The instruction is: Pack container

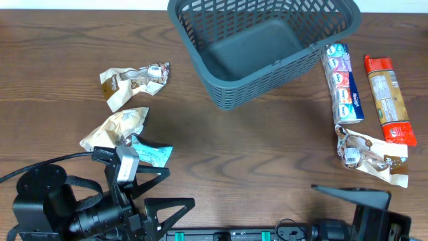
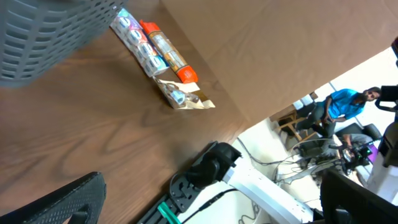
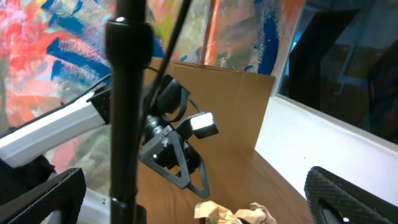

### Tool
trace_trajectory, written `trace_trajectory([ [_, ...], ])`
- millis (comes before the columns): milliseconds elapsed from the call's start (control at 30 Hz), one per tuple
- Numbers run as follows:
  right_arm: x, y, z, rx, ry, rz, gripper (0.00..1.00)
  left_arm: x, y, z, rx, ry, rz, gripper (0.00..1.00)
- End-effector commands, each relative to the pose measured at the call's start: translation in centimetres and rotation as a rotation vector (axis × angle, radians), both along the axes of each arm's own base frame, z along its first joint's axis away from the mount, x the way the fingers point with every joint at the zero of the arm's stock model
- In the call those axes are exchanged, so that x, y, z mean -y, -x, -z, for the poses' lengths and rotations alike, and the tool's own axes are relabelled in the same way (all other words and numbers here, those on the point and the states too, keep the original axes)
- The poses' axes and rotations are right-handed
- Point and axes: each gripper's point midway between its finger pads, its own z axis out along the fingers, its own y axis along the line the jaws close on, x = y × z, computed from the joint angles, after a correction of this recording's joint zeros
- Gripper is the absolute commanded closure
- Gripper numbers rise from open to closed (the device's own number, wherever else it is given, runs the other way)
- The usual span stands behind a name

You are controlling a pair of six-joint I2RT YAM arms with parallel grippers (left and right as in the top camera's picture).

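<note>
Next, my right gripper reaches the basket at its far end [image 1: 354, 21] while my left gripper meets the basket at its near corner [image 1: 225, 99] before packing, because the basket stands crooked at the far centre.
The dark grey-blue latticed basket [image 1: 231, 94] stands tilted at the table's far centre, with nothing in it; its corner also shows in the left wrist view [image 2: 37, 37]. Two crumpled brown packets [image 1: 134, 82] [image 1: 117, 127] and a blue packet [image 1: 152, 154] lie at the left. A multipack of small tissue packets [image 1: 343, 84], an orange packet [image 1: 389, 100] and a brown packet [image 1: 371, 155] lie at the right, and also show in the left wrist view [image 2: 168, 53]. My left gripper [image 1: 179, 187] is open and empty at the front left. My right gripper [image 1: 348, 204] is open and empty at the front right.
The left wrist view [image 2: 211, 180] looks across the table's front edge at the right arm's base [image 2: 211, 165]. In the right wrist view [image 3: 202, 193] a black pole [image 3: 127, 112] stands close in front, with the left arm [image 3: 177, 158] and a brown packet [image 3: 236, 214] beyond.
</note>
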Motion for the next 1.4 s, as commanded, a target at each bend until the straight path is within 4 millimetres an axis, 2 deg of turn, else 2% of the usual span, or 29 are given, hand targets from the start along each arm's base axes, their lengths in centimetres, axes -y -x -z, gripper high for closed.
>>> trace_trajectory([
  [0, 0.0, -0.6, -0.4, -0.025, -0.009, -0.013, 0.01, 0.2, 0.3, -0.3, -0.022, 0.020, 0.015, 0.01],
  [133, 0.1, -2.1, -0.4, -0.056, -0.012, -0.012, 0.01, 0.2, 0.4, -0.3, -0.025, 0.021, 0.015, 0.01],
  [233, 0.5, -4.4, -0.7, -0.091, -0.034, 0.020, 0.01, 0.2, 0.5, -0.1, -0.063, 0.029, 0.007, 0.01],
  [267, 0.6, -5.5, -1.0, -0.086, -0.042, 0.040, 0.01, 0.2, 0.5, -0.1, -0.063, 0.029, 0.007, 0.09],
  [367, 1.2, -9.0, -2.3, -0.029, -0.067, 0.089, 0.01, 0.2, 0.1, -0.6, -0.035, 0.035, 0.005, 0.60],
  [433, 1.5, -11.0, -3.2, -0.002, -0.080, 0.091, 0.01, 0.2, -0.2, -1.1, -0.037, 0.053, -0.006, 0.85],
  [467, 1.8, -12.6, -3.8, -0.014, -0.100, 0.097, 0.07, 0.2, -0.4, -1.4, -0.045, 0.068, -0.015, 0.93],
  [500, 2.2, -14.2, -4.3, -0.034, -0.121, 0.103, 0.22, 0.3, -0.6, -1.8, -0.051, 0.082, -0.023, 0.94],
  [533, 2.7, -16.1, -4.8, -0.065, -0.142, 0.107, 0.44, 0.2, -0.9, -2.3, -0.058, 0.100, -0.036, 0.94],
  [567, 3.2, -17.6, -5.1, -0.099, -0.159, 0.112, 0.61, 0.2, -1.1, -2.5, -0.067, 0.111, -0.051, 0.94],
  [633, 4.6, -21.0, -5.5, -0.192, -0.200, 0.131, 0.88, -0.1, -1.9, -2.8, -0.083, 0.124, -0.096, 0.94],
  [667, 5.5, -23.0, -5.4, -0.258, -0.225, 0.145, 0.93, -0.2, -2.2, -2.9, -0.087, 0.125, -0.116, 0.94],
  [833, 10.7, -31.0, -3.7, -0.625, -0.355, 0.187, 0.98, -1.1, -3.7, -2.4, -0.097, 0.106, -0.223, 0.94],
  [933, 12.9, -33.8, -2.0, -0.787, -0.401, 0.185, 0.98, -1.8, -4.6, -2.2, -0.086, 0.087, -0.285, 0.94],
  [1100, 13.8, -35.3, -0.8, -0.813, -0.394, 0.188, 0.99, -1.7, -6.2, -2.8, -0.050, 0.087, -0.292, 0.94],
  [1200, 13.7, -35.2, -0.9, -0.781, -0.376, 0.192, 0.99, -0.9, -7.5, -2.0, -0.086, 0.061, -0.272, 0.94],
  [1267, 13.6, -35.1, -0.9, -0.776, -0.365, 0.188, 0.98, 0.4, -8.4, -0.9, -0.109, 0.013, -0.232, 0.95],
  [1367, 13.4, -34.8, -0.7, -0.782, -0.346, 0.176, 0.98, 3.7, -9.1, 1.1, -0.135, -0.067, -0.148, 0.95],
])
